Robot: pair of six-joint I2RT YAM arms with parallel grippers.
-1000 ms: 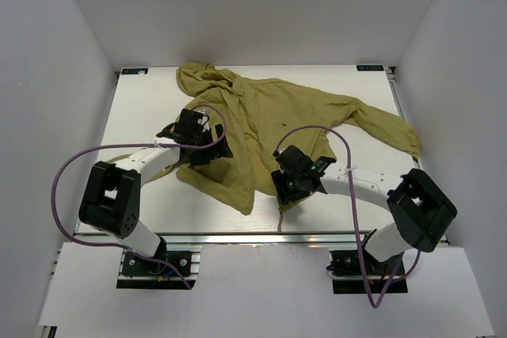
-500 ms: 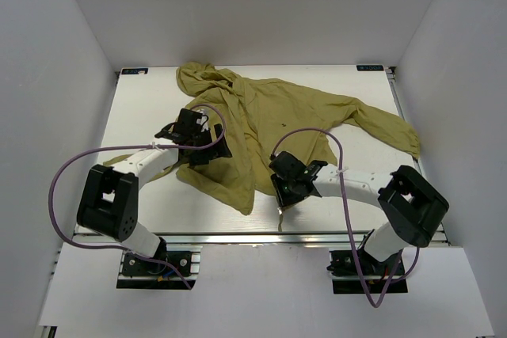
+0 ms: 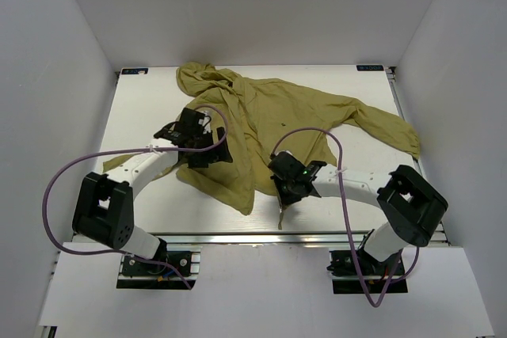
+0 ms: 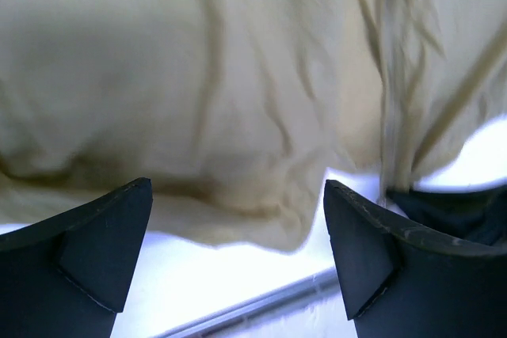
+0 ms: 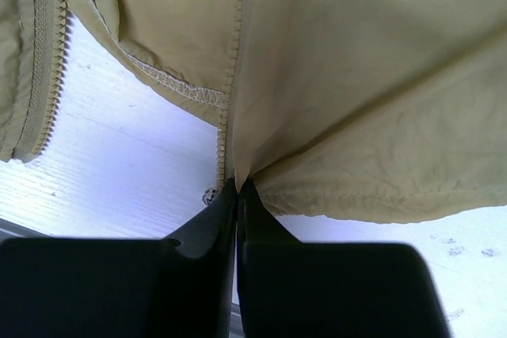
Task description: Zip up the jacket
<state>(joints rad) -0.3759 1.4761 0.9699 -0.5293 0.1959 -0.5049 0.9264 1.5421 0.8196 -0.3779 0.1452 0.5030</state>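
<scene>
My gripper will lift the panel's loose corner (image 3: pixel 247 208), and the jacket's front panel (image 3: pixel 224 183) will bunch up into folds while the hood stays where it is, because the panel lies slack and wrinkled.
The olive-yellow jacket (image 3: pixel 269 116) lies wrinkled across the table, hood at the back left, one sleeve reaching right. My right gripper (image 3: pixel 283 187) is at the jacket's lower front corner. In the right wrist view it (image 5: pixel 238 184) is shut on the jacket's bottom hem corner (image 5: pixel 261 165), right beside the zipper teeth (image 5: pixel 223 136); a small metal zipper piece (image 5: pixel 209 195) shows by the left finger. A second zipper edge (image 5: pixel 41 61) runs at the far left. My left gripper (image 3: pixel 207 148) hovers open over the jacket's left panel (image 4: pixel 198 93), nothing between its fingers (image 4: pixel 107 235).
The table's metal front rail (image 3: pixel 261 237) runs just below the jacket's hanging drawstring (image 3: pixel 280 215). White walls enclose the table on three sides. Purple cables (image 3: pixel 59 180) loop off both arms.
My right gripper moved left onto the jacket's lower corner and closed on the hem. My left arm shifted slightly; its gripper stayed open.
</scene>
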